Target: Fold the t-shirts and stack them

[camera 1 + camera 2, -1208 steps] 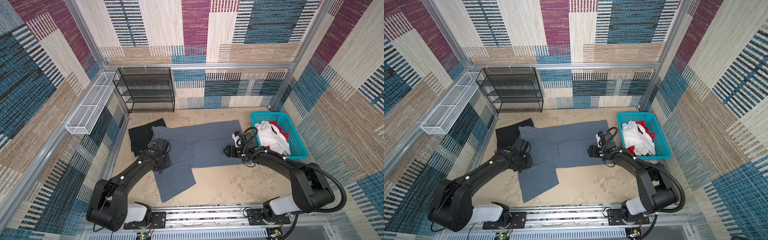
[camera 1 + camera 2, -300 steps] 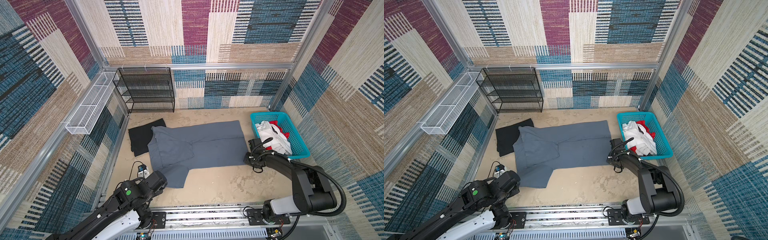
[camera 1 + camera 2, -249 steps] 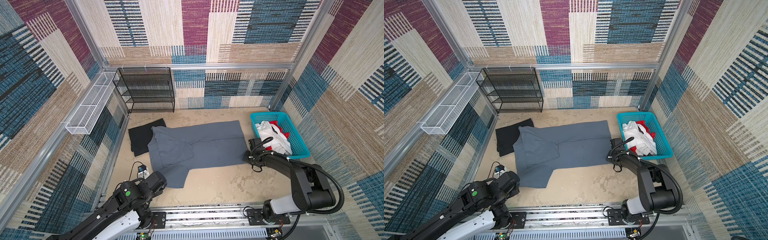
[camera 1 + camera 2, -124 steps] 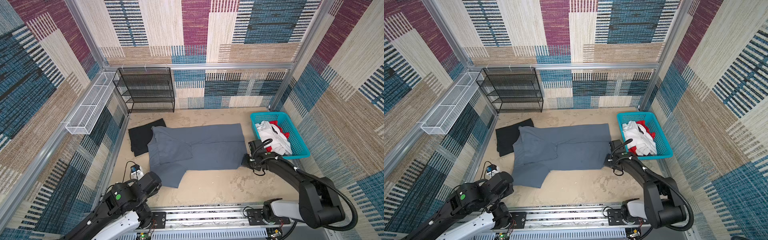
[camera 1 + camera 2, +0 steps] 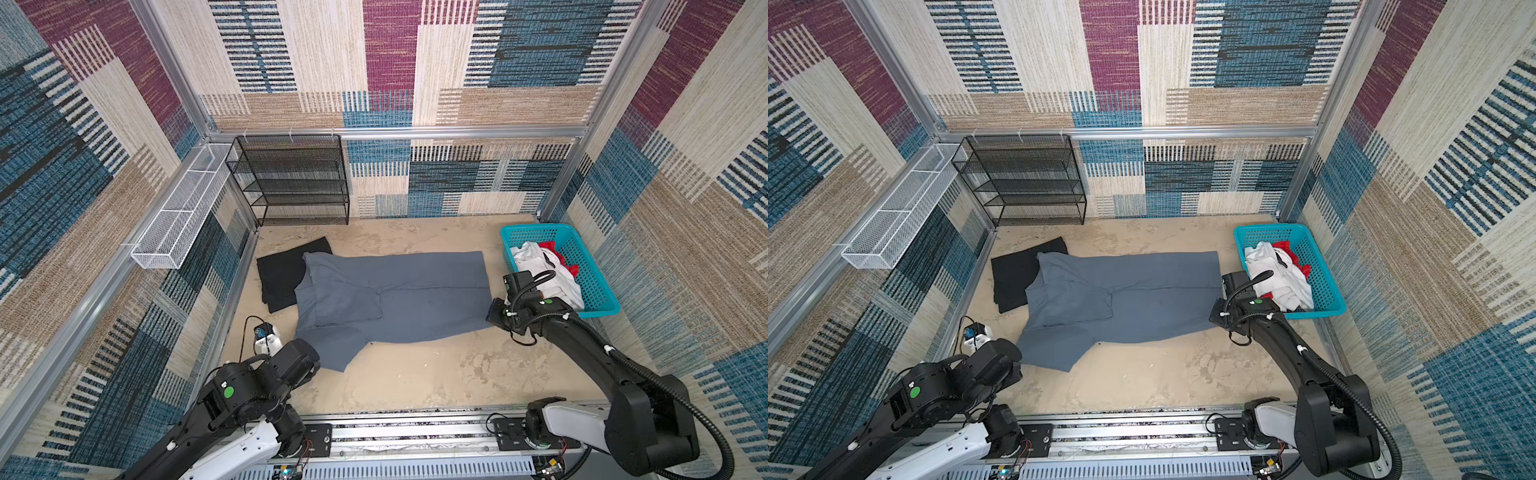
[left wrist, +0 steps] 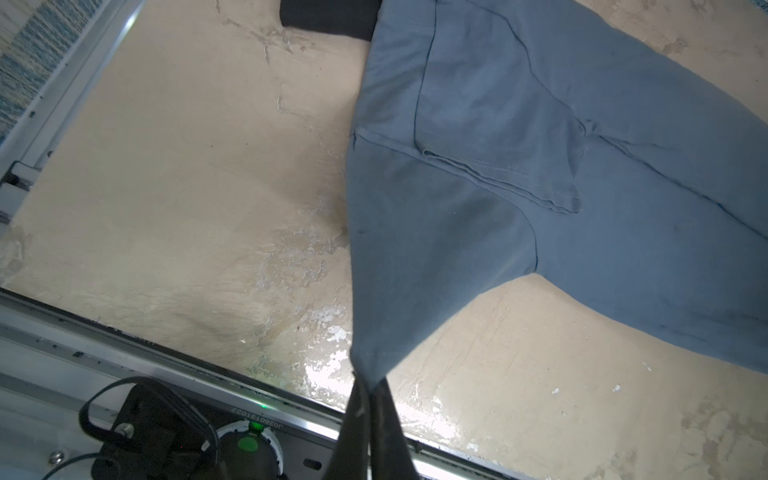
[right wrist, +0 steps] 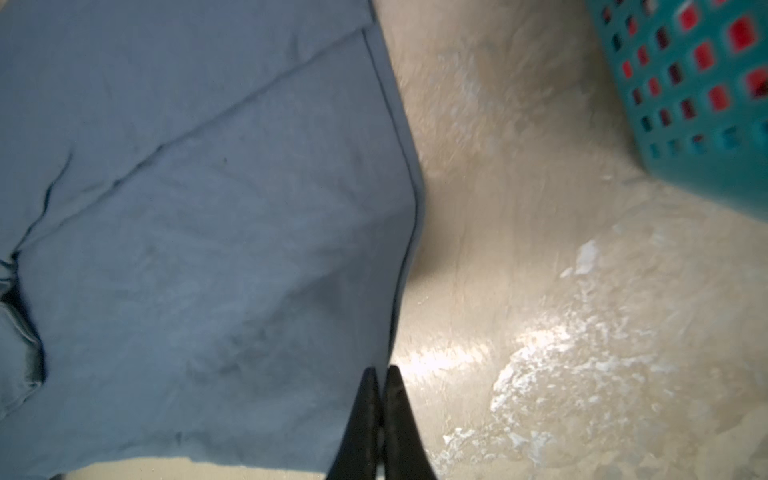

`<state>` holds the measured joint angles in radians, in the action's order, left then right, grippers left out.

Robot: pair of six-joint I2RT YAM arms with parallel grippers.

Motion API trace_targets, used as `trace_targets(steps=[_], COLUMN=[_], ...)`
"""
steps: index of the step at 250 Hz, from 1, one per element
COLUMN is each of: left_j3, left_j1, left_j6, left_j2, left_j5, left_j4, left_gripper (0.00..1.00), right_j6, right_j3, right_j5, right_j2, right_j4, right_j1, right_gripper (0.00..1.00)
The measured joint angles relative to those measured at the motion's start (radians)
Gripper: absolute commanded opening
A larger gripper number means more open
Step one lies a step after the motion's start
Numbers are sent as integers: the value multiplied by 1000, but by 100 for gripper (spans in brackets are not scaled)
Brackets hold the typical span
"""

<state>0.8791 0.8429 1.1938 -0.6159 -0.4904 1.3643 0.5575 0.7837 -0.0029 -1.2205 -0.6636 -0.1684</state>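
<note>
My left gripper should keep folding over, as my grippers hold the blue-grey t-shirt's near sleeve [image 5: 331, 350] and hem corner, until the sleeve lies over the middle of the t-shirt.
A slate blue-grey t-shirt [image 5: 395, 295] [image 5: 1129, 291] lies spread across the sandy floor, its far sleeve folded over the chest. My left gripper [image 6: 370, 384] is shut on the tip of the near sleeve and holds it slightly raised. In both top views the arm's wrist hides those fingers. My right gripper [image 7: 380, 372] [image 5: 494, 316] is shut on the near corner of the same shirt's hem [image 7: 403, 249]. A folded black t-shirt [image 5: 282, 278] [image 5: 1017, 278] lies partly under the collar end. A white t-shirt [image 5: 544, 270] and a red one [image 5: 557, 251] lie crumpled in the basket.
The turquoise mesh basket [image 5: 598, 291] [image 7: 706, 124] stands at the right wall, close to my right wrist. A black wire shelf [image 5: 291, 178] is at the back, a white wire tray [image 5: 183, 216] on the left wall. A small white device with a cable [image 5: 266, 338] sits on my left arm's wrist.
Both grippers moved to the shirt's near sleeve tip and hem corner. Over the last second my left arm moved slightly to the left with the sleeve; the right gripper barely shifted.
</note>
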Motion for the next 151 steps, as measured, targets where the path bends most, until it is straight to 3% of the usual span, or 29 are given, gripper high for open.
trace_targets(steps=[88, 151], left_j3=[14, 46], left_j1=[-26, -85], left_j6=[-153, -205], left_j2=[-83, -182], left_j5=[53, 74], left_j4=[-111, -189], left_gripper=[0, 0], right_j6=[-73, -89], right_j3=[69, 63], right_j5=[58, -18], right_j2=[29, -31], right_j4=[-60, -3], right_j1=[55, 57], right_gripper=[0, 0])
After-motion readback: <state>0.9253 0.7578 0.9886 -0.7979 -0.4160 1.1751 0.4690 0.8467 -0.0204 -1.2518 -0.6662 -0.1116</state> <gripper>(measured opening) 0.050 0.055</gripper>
